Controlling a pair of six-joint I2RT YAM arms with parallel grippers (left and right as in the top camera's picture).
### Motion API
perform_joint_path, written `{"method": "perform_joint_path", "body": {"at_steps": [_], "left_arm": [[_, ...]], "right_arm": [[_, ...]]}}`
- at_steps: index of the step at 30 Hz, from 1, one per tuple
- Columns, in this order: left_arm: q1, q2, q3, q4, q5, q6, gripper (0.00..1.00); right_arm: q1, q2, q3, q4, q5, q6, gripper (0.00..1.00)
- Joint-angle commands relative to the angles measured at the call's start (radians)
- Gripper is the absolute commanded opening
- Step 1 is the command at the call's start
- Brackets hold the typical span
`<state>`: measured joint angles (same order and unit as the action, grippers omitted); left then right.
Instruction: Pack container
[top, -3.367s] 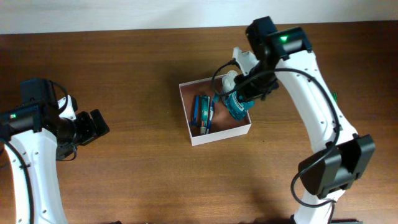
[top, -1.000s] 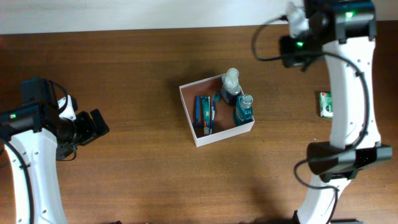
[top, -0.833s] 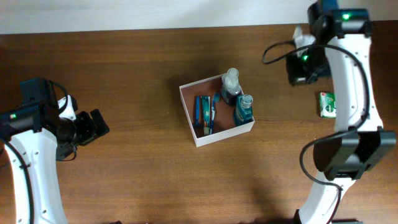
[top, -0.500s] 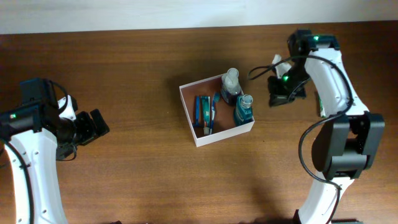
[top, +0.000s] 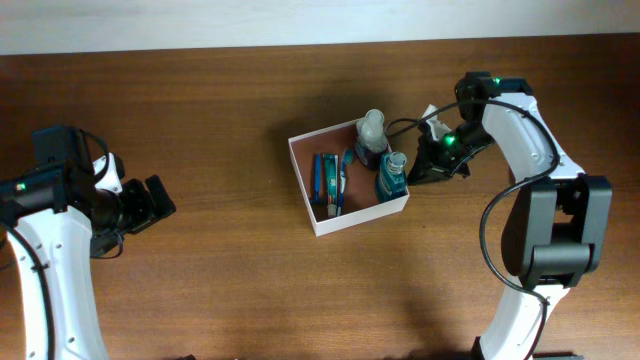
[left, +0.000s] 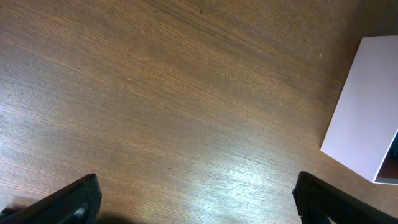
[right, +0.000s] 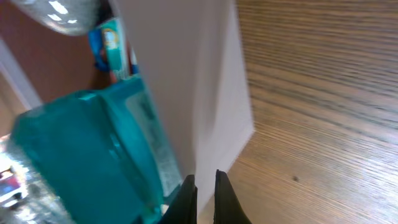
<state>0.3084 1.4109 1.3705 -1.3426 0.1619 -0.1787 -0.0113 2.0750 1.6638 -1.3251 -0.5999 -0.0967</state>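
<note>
Next, I push the container's side (top: 407, 198) beside the teal bottle with my right gripper and turn the container square before packing more, as the container's front side (top: 361, 218) slants.
The container (top: 330, 225), a shallow white-walled box with a pinkish-tan inside, sits mid-table. It holds a teal bottle (top: 391, 178), a clear bottle with dark liquid (top: 371, 135) and a blue pack (top: 326, 182). My right gripper (top: 415, 172) is at the container's right wall. In the right wrist view its fingers (right: 205, 183) are nearly closed against the outside of the thin white wall (right: 199, 74), with the teal bottle (right: 81, 149) just inside. My left gripper (top: 160, 205) is open and empty far to the left. In the left wrist view its fingers (left: 196, 199) hang over bare wood and the container's corner (left: 367, 118) shows at the right.
The table is dark brown wood (top: 230, 290). A pale wall strip (top: 200, 20) runs along the back edge. The right arm (top: 520, 120) arches over the table's right side.
The right arm came down to the container, and its gripper now sits at the right wall. The green packet on the right is now covered by the arm. The left arm has not moved.
</note>
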Motion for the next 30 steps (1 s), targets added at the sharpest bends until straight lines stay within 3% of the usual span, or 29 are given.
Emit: {"method": "perform_joint_path", "body": {"at_steps": [1,24,30], "left_arm": [[0.005,-0.013,0.002,0.000,0.010,0.009,0.99],[0.005,-0.013,0.002,0.000,0.010,0.009,0.99],[0.005,-0.013,0.002,0.000,0.010,0.009,0.99]], "right_arm": [[0.005,-0.005,-0.005,0.002,-0.077,-0.026,0.04],[-0.002,-0.005,-0.005,0.118,0.114,0.008,0.04],[0.011,-0.005,-0.113,0.142,0.101,0.008,0.04]]}}
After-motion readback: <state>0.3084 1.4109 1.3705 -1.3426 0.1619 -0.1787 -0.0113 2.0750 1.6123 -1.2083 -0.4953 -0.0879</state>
